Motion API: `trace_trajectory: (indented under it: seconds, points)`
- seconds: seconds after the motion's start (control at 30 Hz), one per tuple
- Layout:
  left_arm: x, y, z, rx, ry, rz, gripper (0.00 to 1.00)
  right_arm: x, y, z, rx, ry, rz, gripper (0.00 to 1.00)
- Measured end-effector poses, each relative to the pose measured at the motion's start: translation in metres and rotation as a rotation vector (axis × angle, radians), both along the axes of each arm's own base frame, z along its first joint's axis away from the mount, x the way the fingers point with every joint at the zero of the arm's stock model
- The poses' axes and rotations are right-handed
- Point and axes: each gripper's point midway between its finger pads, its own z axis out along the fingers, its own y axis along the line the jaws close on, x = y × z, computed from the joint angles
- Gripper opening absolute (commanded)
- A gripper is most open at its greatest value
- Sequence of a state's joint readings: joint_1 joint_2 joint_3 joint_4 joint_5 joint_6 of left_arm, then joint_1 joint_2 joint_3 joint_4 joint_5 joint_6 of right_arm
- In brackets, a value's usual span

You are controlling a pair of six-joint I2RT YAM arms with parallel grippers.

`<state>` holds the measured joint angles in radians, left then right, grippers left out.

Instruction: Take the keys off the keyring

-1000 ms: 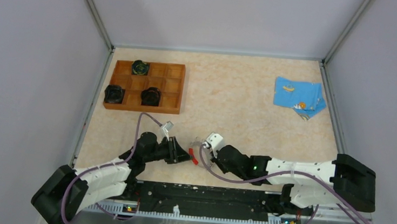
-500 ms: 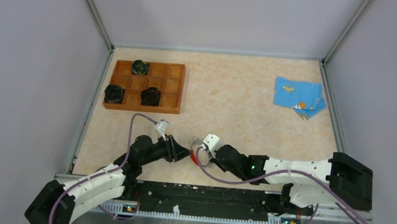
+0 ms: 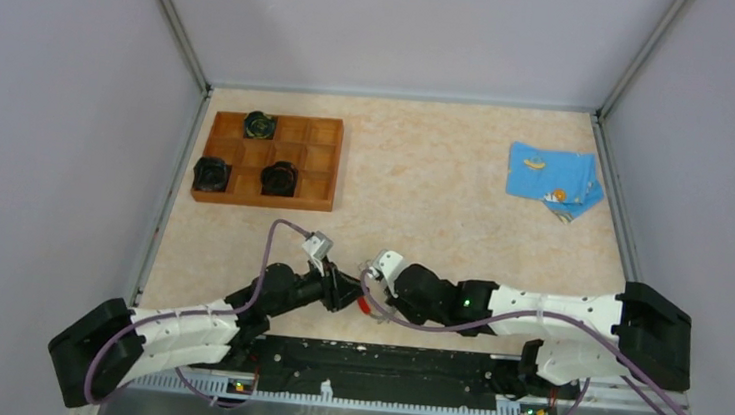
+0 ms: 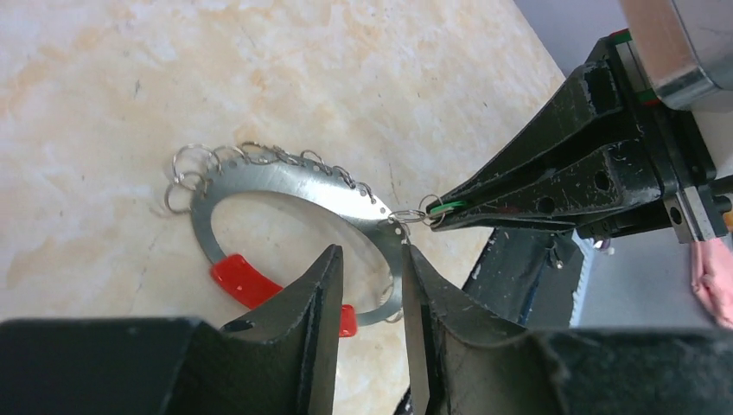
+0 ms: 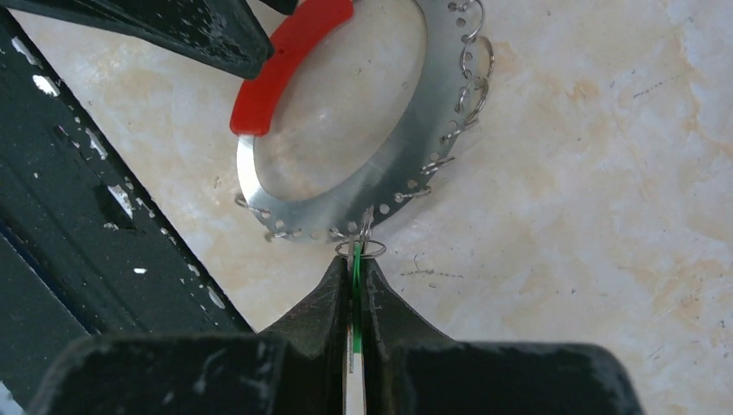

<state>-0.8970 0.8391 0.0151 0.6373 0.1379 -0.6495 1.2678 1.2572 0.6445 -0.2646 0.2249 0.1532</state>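
The keyring lies flat (image 4: 298, 184) below the robot's left gripper, so the right gripper should raise the key and hang the keyring before the left gripper pinches the small loop (image 4: 410, 216).
The keyring (image 4: 285, 181) lies flat on the table, a thin grey metal ring with a red section (image 4: 246, 281) and several small wire loops along its rim. My right gripper (image 5: 354, 259) is shut on a key with a green head (image 5: 355, 270), which hangs from a small loop at the ring's edge (image 5: 406, 147). My left gripper (image 4: 370, 259) is open, and its fingertips hover above the ring near the red section, with nothing between them. In the top view both grippers meet at the ring (image 3: 363, 303) near the table's front edge. The left gripper (image 3: 341, 288) is on its left and the right gripper (image 3: 372, 273) on its right.
A wooden tray (image 3: 322, 163) with compartments stands at the back left and holds three black round pucks (image 3: 279, 177). A blue patterned cloth (image 3: 554, 179) lies at the back right. The black rail (image 3: 379, 369) runs along the front edge just in front of the grippers.
My left gripper has moved right and closer, above the ring. My right gripper has shifted slightly left and stays shut on the key.
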Motion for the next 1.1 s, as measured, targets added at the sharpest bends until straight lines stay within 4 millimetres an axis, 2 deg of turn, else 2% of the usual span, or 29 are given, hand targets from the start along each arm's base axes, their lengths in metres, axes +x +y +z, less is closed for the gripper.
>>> trace_trajectory:
  seconds: [0.17, 0.4, 0.57, 0.7, 0.83, 0.97, 1.03, 1.1]
  points:
    - [0.007, -0.007, 0.001, 0.033, -0.134, -0.036, 0.38, 0.004, 0.003, 0.009, 0.001, -0.016, -0.007, 0.0]
    - [0.014, -0.02, 0.013, 0.015, -0.307, -0.084, 0.39, 0.026, 0.006, 0.019, 0.006, -0.156, -0.005, 0.0]
    - [0.016, -0.023, 0.015, 0.015, -0.371, -0.098, 0.36, 0.037, -0.001, 0.019, -0.006, -0.257, 0.018, 0.0]
    - [0.02, -0.027, 0.017, 0.001, -0.414, -0.092, 0.32, 0.041, -0.002, 0.029, 0.038, -0.324, 0.036, 0.0]
    - [0.019, -0.029, -0.003, 0.039, -0.384, -0.112, 0.29, 0.044, 0.002, 0.043, 0.101, -0.37, 0.044, 0.0]
    - [0.01, -0.029, -0.039, 0.124, -0.307, -0.15, 0.29, 0.046, 0.006, 0.051, 0.129, -0.392, 0.042, 0.0]
    - [0.008, -0.028, -0.048, 0.146, -0.287, -0.161, 0.29, 0.046, 0.006, 0.053, 0.144, -0.401, 0.039, 0.0]
    - [0.006, -0.028, -0.049, 0.148, -0.286, -0.165, 0.3, 0.047, 0.007, 0.055, 0.156, -0.409, 0.037, 0.0]
